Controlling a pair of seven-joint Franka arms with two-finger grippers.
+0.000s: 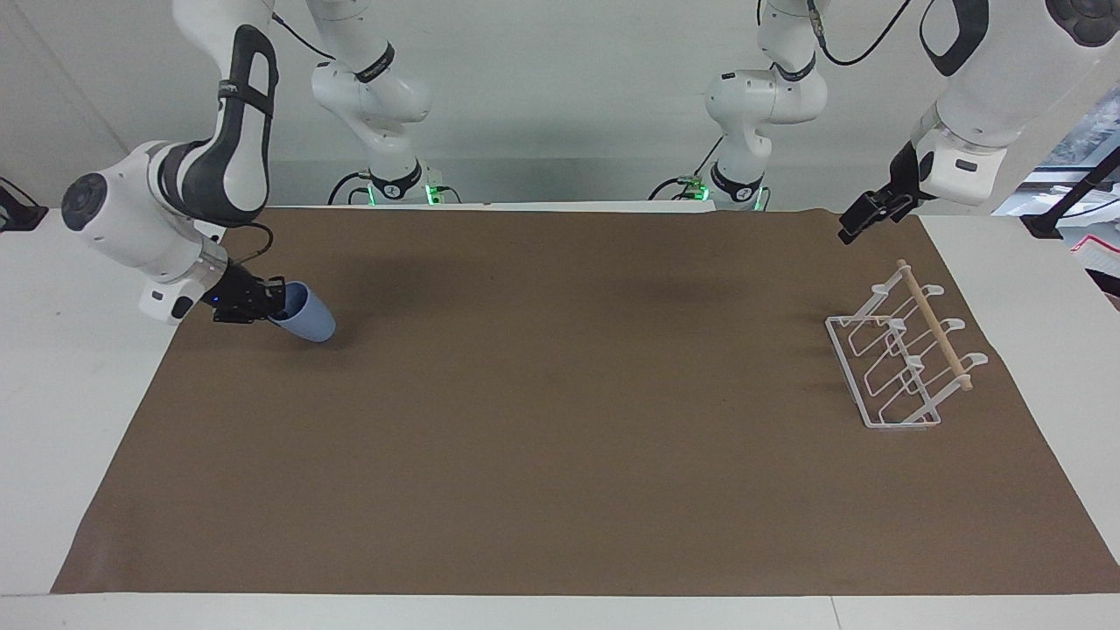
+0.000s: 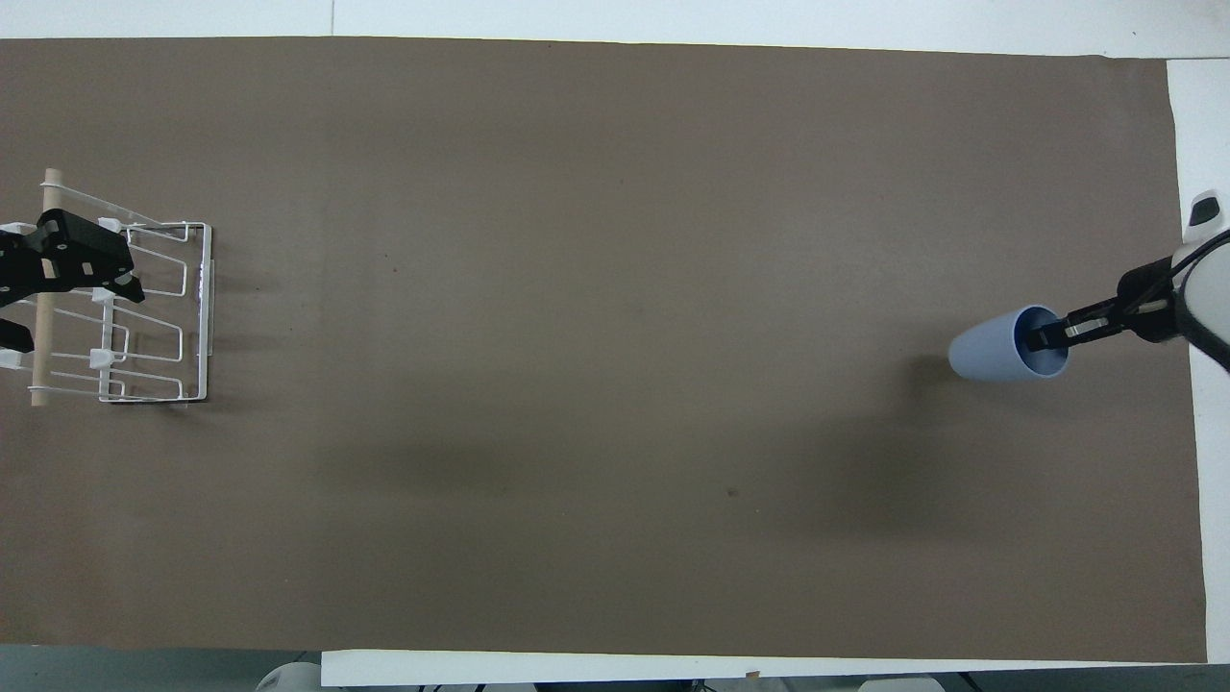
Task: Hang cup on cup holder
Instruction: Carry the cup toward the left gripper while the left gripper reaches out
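My gripper will lower the light-blue cup [image 2: 1000, 348], and the cup will slip over one of the cup holder's white-capped wires [image 2: 110, 224] and stay with its base raised, because the wires stand free.
The light-blue cup [image 1: 308, 320] [image 2: 990, 346] is tipped nearly onto its side just above the brown mat at the right arm's end, mouth toward the arm. My right gripper [image 1: 271, 306] [image 2: 1043, 336] is shut on the cup's rim, one finger inside the mouth. The white wire cup holder [image 1: 901, 359] [image 2: 144, 317] with its wooden dowel [image 1: 934, 325] stands on the mat at the left arm's end, with nothing hanging on it. My left gripper [image 1: 853, 227] hangs open in the air right above the holder, holding nothing.
The brown mat [image 1: 560, 420] covers most of the white table [image 1: 52, 367]. A wide stretch of bare mat lies between cup and holder. The arms' bases [image 1: 398, 188] stand along the table edge nearest the robots.
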